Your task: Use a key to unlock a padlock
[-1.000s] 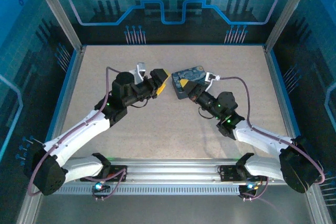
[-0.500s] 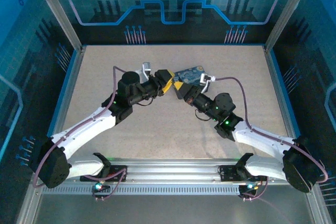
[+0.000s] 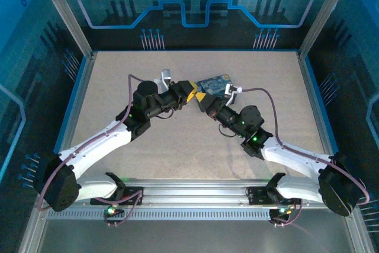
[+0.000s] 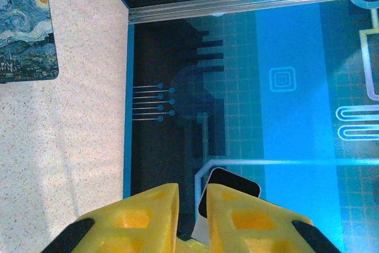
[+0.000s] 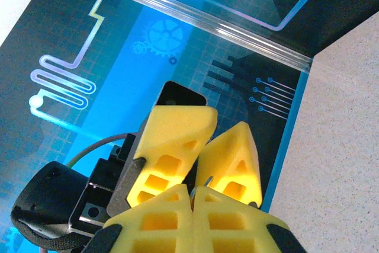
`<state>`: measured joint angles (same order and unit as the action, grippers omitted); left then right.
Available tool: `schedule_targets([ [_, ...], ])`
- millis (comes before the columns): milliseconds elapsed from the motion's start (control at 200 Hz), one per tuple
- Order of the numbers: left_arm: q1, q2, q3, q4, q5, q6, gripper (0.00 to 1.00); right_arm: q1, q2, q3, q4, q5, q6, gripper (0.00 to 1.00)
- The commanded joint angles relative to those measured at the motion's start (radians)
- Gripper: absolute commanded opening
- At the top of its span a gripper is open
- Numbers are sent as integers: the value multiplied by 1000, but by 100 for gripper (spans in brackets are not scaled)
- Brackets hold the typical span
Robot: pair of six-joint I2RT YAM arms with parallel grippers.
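Observation:
Only a sliver of key (image 5: 208, 181) sticks out of my right gripper. My left gripper should pinch that sliver first, and then my right gripper should open and take the key's ring end.
My right gripper (image 5: 193, 189) is shut, and a thin grey metal sliver (image 5: 206, 181), the key as far as I can tell, pokes out of its tips. My left gripper (image 4: 192, 189) meets it tip to tip above the table. Its yellow fingers (image 5: 177, 134) stand on either side of the sliver with a narrow gap between them. From above, the left gripper (image 3: 190, 94) and right gripper (image 3: 203, 100) touch noses just in front of the tin. The padlock is hidden.
A rectangular tin (image 3: 217, 82) with a blue-and-yellow swirl painting lies on the speckled table right behind the grippers, also seen as the tin (image 4: 23, 28) at upper left. Blue patterned walls (image 3: 195, 4) enclose the table.
Both grippers have moved toward each other and now meet beside the tin. The left jaws have narrowed from wide open to a slim gap. The right jaws stayed shut.

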<state>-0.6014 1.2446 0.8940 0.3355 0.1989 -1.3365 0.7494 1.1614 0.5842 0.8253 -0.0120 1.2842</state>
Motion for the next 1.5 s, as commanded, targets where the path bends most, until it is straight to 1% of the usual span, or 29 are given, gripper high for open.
schedule_targets([
  [0,-9,1,-6,27,11,4,21,16,11,16,31,38,15,0],
  [150,-11,2,-8,26,10,2,26,19,22,25,43,46,18,0],
  [255,-13,1,-10,27,12,1,26,22,31,29,49,51,22,0],
  [375,-15,0,-11,27,14,2,22,28,46,31,50,57,27,0],
  [475,-14,0,-12,26,11,7,17,36,58,31,60,63,33,0],
  [600,-15,-4,-11,16,7,17,1,39,63,29,54,65,42,0],
  [615,-14,-5,-11,13,5,19,0,39,62,27,50,64,41,0],
  [650,-13,-8,-9,2,2,26,0,39,56,25,37,69,40,6],
  [830,-10,-33,0,-77,-24,99,0,26,-17,4,-91,70,-14,24],
  [955,-3,-42,16,-140,-27,190,0,-20,-106,-34,-205,38,-82,37],
  [1065,1,-39,53,-204,-7,320,0,-94,-179,-71,-274,-54,-173,48],
  [1100,1,-37,74,-237,3,372,0,-123,-198,-77,-296,-112,-224,53],
  [1181,0,-33,120,-290,36,507,0,-186,-226,-86,-332,-244,-330,59],
  [1276,-1,-28,175,-369,67,651,0,-261,-235,-80,-349,-401,-413,62],
  [1301,1,-26,189,-387,76,688,0,-283,-232,-84,-336,-450,-420,63],
  [1356,1,-23,215,-413,100,758,0,-326,-219,-86,-304,-513,-391,64],
  [1396,0,-24,229,-421,118,795,0,-352,-198,-91,-227,-564,-343,66],
  [1496,1,-19,255,-412,159,855,0,-362,-139,-74,-75,-655,-265,68],
])
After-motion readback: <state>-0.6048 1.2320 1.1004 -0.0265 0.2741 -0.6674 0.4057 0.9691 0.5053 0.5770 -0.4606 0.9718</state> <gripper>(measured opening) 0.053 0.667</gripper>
